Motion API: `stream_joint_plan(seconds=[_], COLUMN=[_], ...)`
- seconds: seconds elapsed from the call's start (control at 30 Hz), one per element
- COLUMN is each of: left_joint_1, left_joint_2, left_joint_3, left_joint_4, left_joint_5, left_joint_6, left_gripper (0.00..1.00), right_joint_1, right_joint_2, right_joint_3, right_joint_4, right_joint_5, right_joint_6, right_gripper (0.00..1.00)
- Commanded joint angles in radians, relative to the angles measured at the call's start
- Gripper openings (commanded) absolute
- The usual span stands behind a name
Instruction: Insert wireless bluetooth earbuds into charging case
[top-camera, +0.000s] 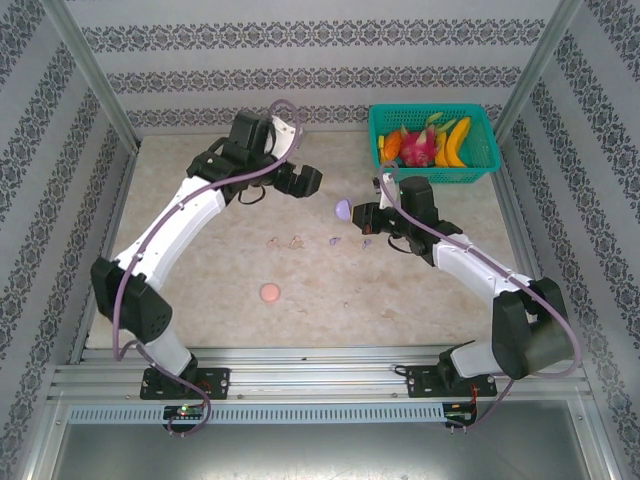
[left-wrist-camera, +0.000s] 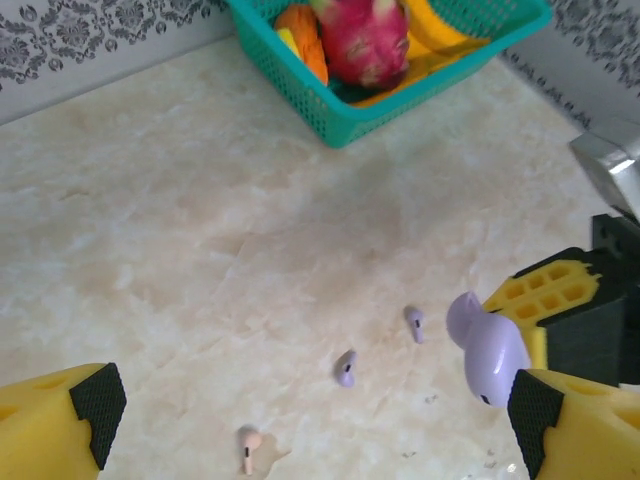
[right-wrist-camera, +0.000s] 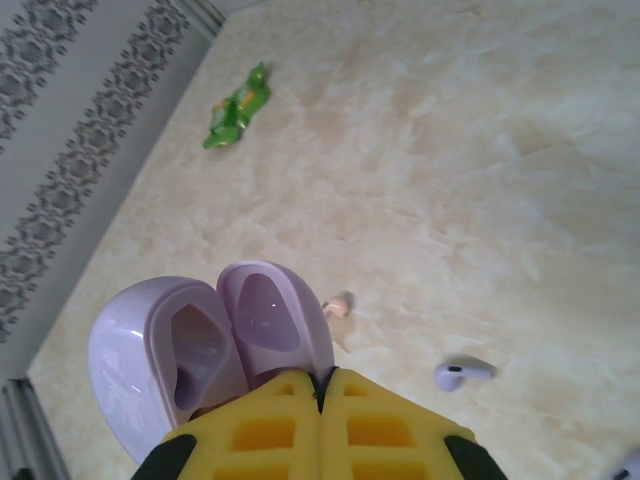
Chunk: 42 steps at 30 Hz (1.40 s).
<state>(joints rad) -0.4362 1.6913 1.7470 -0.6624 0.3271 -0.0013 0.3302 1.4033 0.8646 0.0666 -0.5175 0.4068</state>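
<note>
The open charging case's edge (right-wrist-camera: 268, 366) is pinched in my right gripper, so my left gripper should take hold of the case's body (left-wrist-camera: 494, 360) to free my right gripper for the lilac earbuds.
The lilac charging case (right-wrist-camera: 200, 345) stands open, both of its hollows empty, and my right gripper (right-wrist-camera: 322, 382) is shut on its lid edge. From above, the case (top-camera: 343, 209) sits just left of that gripper (top-camera: 358, 213). Two lilac earbuds (left-wrist-camera: 346, 368) (left-wrist-camera: 414, 323) and a pink-beige earbud (left-wrist-camera: 248, 445) lie loose on the table under my left gripper (left-wrist-camera: 320, 440). That gripper is open wide with nothing between its fingers, and it hovers up and left of the case (left-wrist-camera: 487, 347). From above, several earbuds (top-camera: 295, 241) lie in a row.
A teal basket (top-camera: 480, 165) of fruit stands at the back right. A round pink case (top-camera: 270, 293) lies shut on the table nearer the front. A green wrapper (right-wrist-camera: 236, 108) lies by the patterned wall. Metal frame posts and walls close in the table.
</note>
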Motion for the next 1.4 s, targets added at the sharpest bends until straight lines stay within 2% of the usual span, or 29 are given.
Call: stream_joint_plan(seconds=[0.0,0.13,0.37,0.63,0.77,0.97,1.37], left_joint_1=[0.018,0.019,0.018,0.018,0.018,0.017,0.008], left_joint_2=[0.091,0.217,0.342,0.452,0.466,0.476,0.489], left_joint_3=[0.157,0.306,0.413,0.566,0.559,0.509,0.44], left_joint_4=[-0.179,-0.322,-0.403,-0.533,-0.593,-0.643,-0.611], left_joint_5=[0.034,0.131,0.27,0.368,0.406,0.475,0.531], left_joint_6=[0.111,0.205,0.248,0.283,0.311,0.336,0.343], left_gripper=[1.0,1.0,1.0,1.0,0.96,0.84,0.68], right_joint_1=[0.009,0.011,0.027,0.097,0.121,0.133,0.152], right_joint_2=[-0.007,0.001,0.008,-0.031,-0.036,-0.035,-0.024], right_joint_3=[0.043,0.07,0.119,0.048,0.011,-0.022,-0.015], right_joint_4=[-0.065,-0.104,-0.179,-0.057,0.046,0.161,0.165], right_joint_5=[0.084,0.115,0.172,0.309,0.339,0.34,0.317], right_joint_6=[-0.096,-0.154,-0.274,-0.422,-0.477,-0.516,-0.515], right_gripper=[0.0,0.0,0.0,0.0,0.0,0.0,0.0])
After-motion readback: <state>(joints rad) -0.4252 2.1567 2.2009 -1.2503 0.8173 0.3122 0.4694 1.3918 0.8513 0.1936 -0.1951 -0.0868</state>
